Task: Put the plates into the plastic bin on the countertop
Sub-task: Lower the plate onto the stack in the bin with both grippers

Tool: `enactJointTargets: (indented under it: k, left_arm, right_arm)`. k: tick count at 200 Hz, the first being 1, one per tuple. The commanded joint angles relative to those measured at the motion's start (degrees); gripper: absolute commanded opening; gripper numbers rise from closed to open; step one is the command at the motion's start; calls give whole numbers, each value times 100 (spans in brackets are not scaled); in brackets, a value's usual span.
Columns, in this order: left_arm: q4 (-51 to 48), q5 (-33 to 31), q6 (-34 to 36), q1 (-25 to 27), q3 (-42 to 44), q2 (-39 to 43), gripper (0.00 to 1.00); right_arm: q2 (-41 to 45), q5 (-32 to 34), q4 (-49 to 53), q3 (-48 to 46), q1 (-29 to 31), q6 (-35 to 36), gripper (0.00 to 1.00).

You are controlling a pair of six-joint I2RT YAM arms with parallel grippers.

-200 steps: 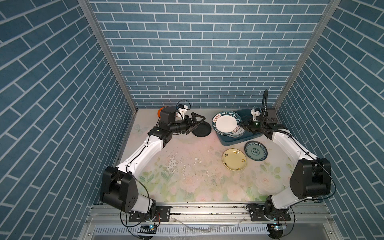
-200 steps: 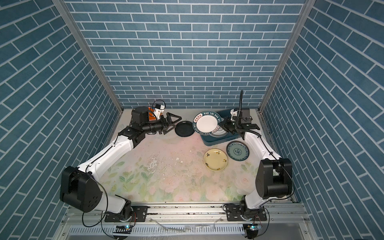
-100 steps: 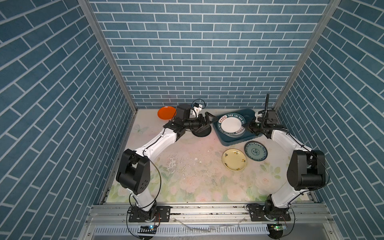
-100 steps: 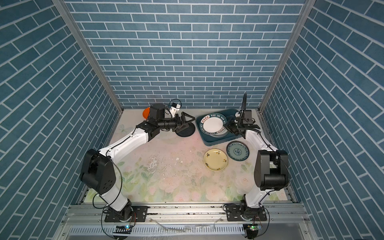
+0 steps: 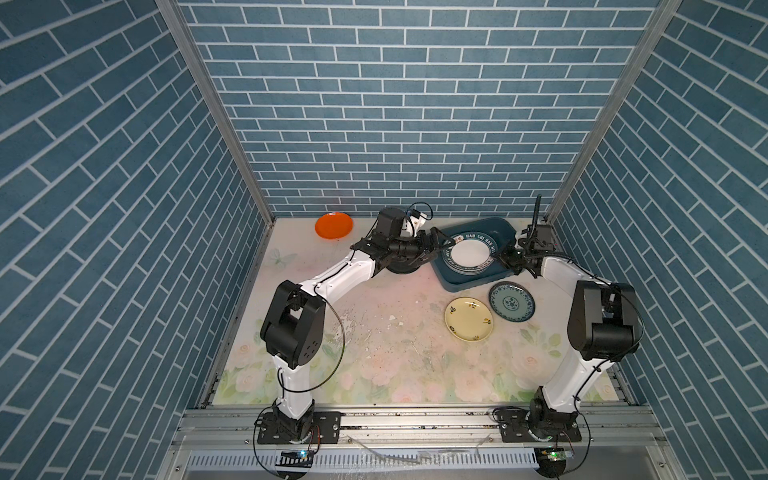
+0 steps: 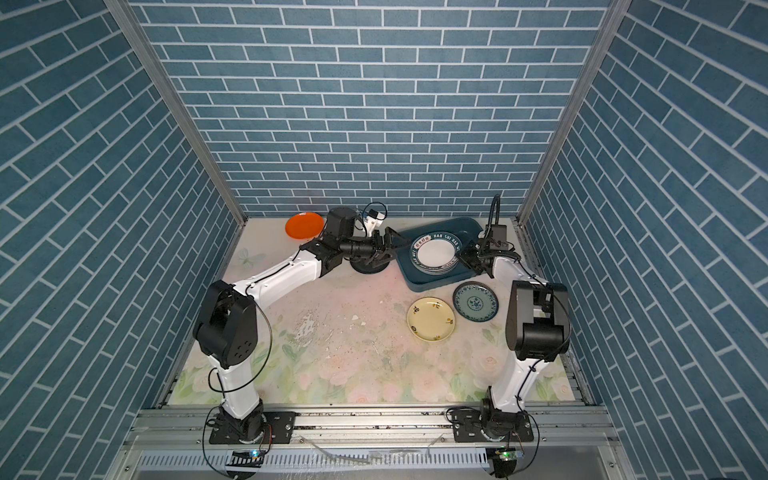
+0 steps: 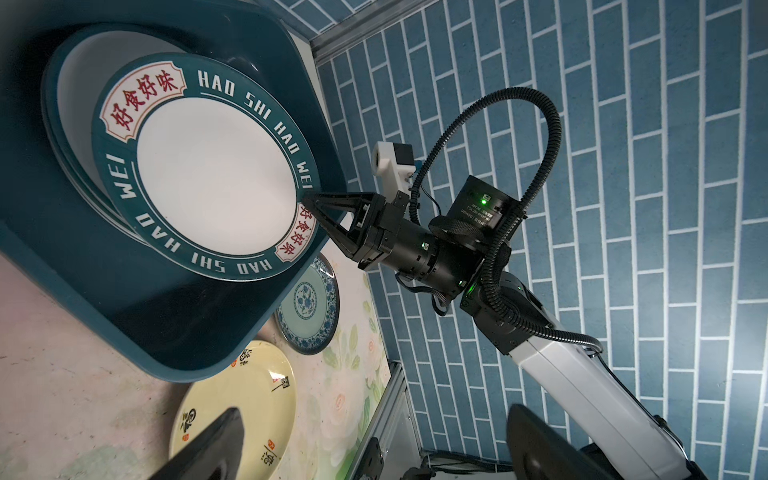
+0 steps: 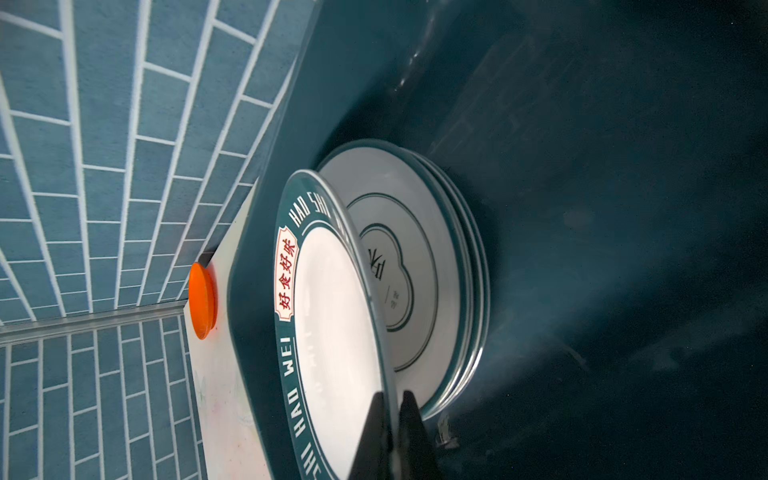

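My right gripper keeps lowering the lettered plate (image 5: 470, 254), which faces up over the plate stack in the bin (image 8: 420, 276), until it rests on the stack, and then lets go.
The plastic bin (image 5: 498, 226) stands at the back right of the flowered countertop (image 5: 374, 332). My right gripper (image 8: 392, 399) is shut on the rim of a white plate with a teal lettered rim (image 8: 332, 332). It holds this plate tilted inside the bin, over a stack of plates topped by a quatrefoil one (image 8: 415, 270). My left gripper (image 5: 436, 245) is open and empty at the bin's left edge, above a black plate (image 5: 401, 268). An orange plate (image 5: 333, 225), a pale yellow plate (image 5: 468, 319) and a patterned teal plate (image 5: 511, 301) lie on the countertop.
Blue brick walls close in the back and both sides, near the bin (image 6: 465, 226). The yellow plate (image 6: 431, 318) and the patterned teal plate (image 6: 475, 302) lie just in front of the bin, beside the right arm. Scuffed patches mark the countertop's middle.
The left arm has swung right from beside the orange plate to the bin's left edge, still open. The right gripper has drawn the lettered plate rightward and lower into the bin.
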State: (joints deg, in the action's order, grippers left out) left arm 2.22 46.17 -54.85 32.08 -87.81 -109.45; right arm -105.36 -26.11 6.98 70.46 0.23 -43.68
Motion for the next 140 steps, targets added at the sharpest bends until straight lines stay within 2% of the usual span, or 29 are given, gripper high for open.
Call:
enactJointTargets:
  k: [1, 140]
  left_arm:
    - [-105, -2, -136, 51, -228, -182, 100]
    - [-336, -40, -177, 58, -447, -424, 100]
  right_arm:
    - [-109, -74, -321, 248, -23, -131, 0]
    - [-700, -158, -312, 609, -27, -121, 0]
